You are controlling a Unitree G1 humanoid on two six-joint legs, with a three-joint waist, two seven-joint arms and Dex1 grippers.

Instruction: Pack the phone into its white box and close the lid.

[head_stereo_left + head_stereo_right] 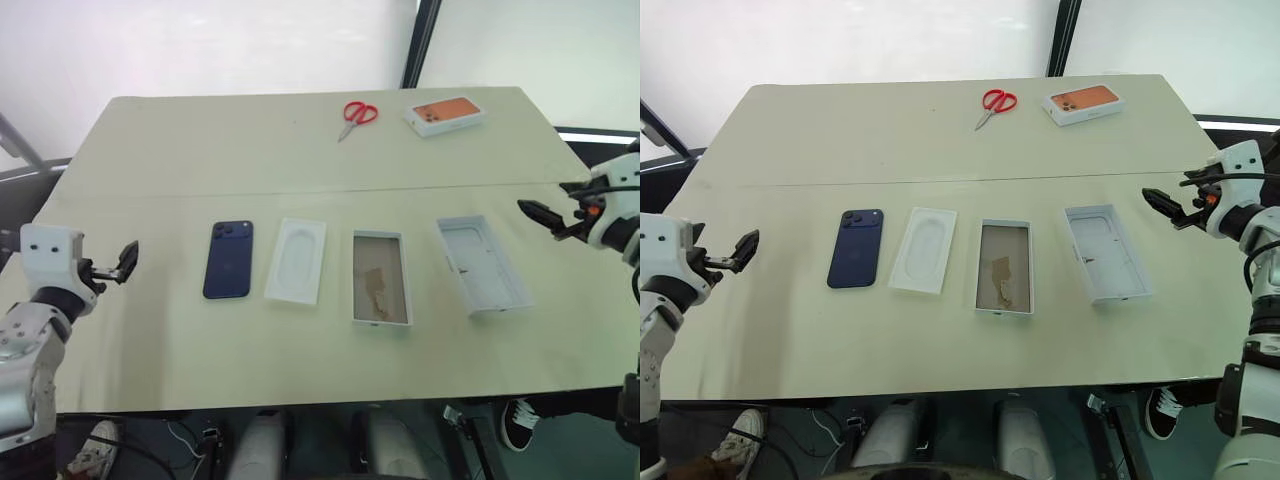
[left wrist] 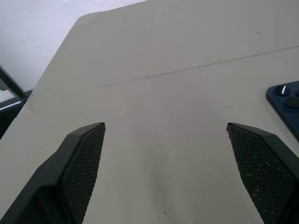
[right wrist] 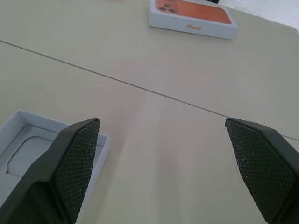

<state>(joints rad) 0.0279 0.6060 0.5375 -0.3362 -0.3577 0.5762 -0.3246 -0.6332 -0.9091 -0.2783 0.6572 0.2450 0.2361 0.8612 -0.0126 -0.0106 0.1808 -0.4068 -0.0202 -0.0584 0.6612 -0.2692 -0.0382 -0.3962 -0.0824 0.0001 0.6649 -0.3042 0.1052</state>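
The white insert tray (image 1: 296, 261) is almost the same size as the white box's opening (image 1: 381, 279), so I expect the tray to catch at a tilt on the box's rim until I press it down.
The dark navy phone (image 1: 229, 259) lies flat, back up, on the left part of the table. To its right sit a white insert tray (image 1: 296, 261), then the shallow white box (image 1: 381, 278) with a brownish blotchy floor, then the lid (image 1: 482, 265) lying hollow side up. My left gripper (image 1: 125, 262) hovers open at the table's left edge, well left of the phone, whose corner (image 2: 287, 100) shows in the left wrist view. Off to the right of the lid, my right gripper (image 1: 538, 213) is open and holds nothing; the lid's corner (image 3: 28, 144) shows in the right wrist view.
Red-handled scissors (image 1: 358, 115) and a white box printed with an orange phone (image 1: 446, 114) lie at the back of the table. A seam (image 1: 330, 190) runs across the tabletop behind the row of parts.
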